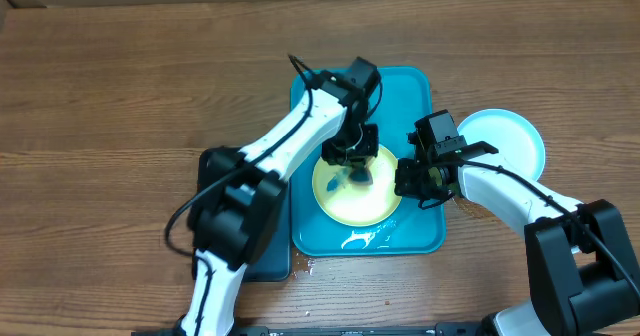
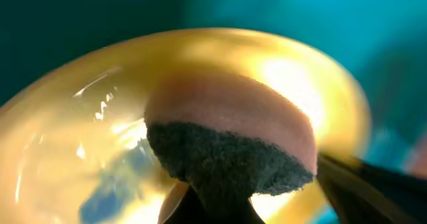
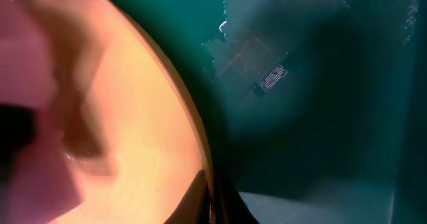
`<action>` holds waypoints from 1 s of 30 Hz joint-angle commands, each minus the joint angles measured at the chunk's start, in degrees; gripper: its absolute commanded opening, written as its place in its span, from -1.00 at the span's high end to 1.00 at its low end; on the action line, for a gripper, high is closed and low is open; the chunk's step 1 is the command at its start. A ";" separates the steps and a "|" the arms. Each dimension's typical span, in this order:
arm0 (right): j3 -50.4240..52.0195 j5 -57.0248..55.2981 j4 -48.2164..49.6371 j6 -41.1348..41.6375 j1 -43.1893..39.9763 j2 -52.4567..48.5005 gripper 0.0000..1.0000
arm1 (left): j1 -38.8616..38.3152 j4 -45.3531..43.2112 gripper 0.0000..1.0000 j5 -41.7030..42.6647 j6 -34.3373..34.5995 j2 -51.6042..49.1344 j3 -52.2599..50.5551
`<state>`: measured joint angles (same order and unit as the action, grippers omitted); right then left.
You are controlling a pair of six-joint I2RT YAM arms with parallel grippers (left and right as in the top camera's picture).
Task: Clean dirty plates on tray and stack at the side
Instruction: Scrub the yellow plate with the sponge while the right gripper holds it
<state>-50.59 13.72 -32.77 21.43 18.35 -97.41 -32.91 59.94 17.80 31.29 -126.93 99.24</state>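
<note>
My left gripper has the sponge beside the dark blue smear (image 1: pixel 335 183). Next, I pull the sponge back over the smear toward the black tray's side (image 1: pixel 317 184).
A yellow-green plate (image 1: pixel 372 204) lies on the turquoise tray (image 1: pixel 410 91) and bears a dark blue smear (image 1: pixel 356 176). My left gripper (image 1: pixel 350 157) is shut on a pink sponge with a dark scouring face (image 2: pixel 230 154) and presses it on the plate (image 2: pixel 60 151) beside the smear (image 2: pixel 107 192). My right gripper (image 1: pixel 420 183) is shut on the plate's right rim (image 3: pixel 205 184); the plate (image 3: pixel 133 117) fills the left of the right wrist view, over the tray (image 3: pixel 320 84). A pale blue plate (image 1: pixel 510 141) sits on the table right of the tray. No second yellow-green plate shows.
A black tray (image 1: pixel 275 246) lies left of the turquoise tray, mostly under my left arm. Wet streaks (image 1: pixel 360 239) shine on the turquoise tray's front part. Brown wood tabletop (image 1: pixel 120 96) surrounds everything.
</note>
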 commanded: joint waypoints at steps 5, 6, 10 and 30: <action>0.81 -0.79 -1.60 0.02 0.28 -1.75 0.92 | 3.34 2.14 0.92 -7.93 1.73 -4.55 -0.52; 0.81 -0.79 -1.75 0.02 0.28 -1.75 0.92 | 3.63 3.56 0.92 -11.45 1.73 -4.52 -0.50; 0.81 -0.79 -1.92 0.02 0.28 -1.75 0.92 | 4.02 9.14 0.92 -23.65 0.98 -4.52 -0.50; 0.81 -0.79 -1.97 0.02 0.28 -1.75 0.92 | -1.77 -6.64 0.92 12.83 -6.05 -8.50 -0.61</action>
<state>-50.68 14.52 -34.02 22.09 18.33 -97.54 -30.83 55.02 19.22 27.29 -130.23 99.48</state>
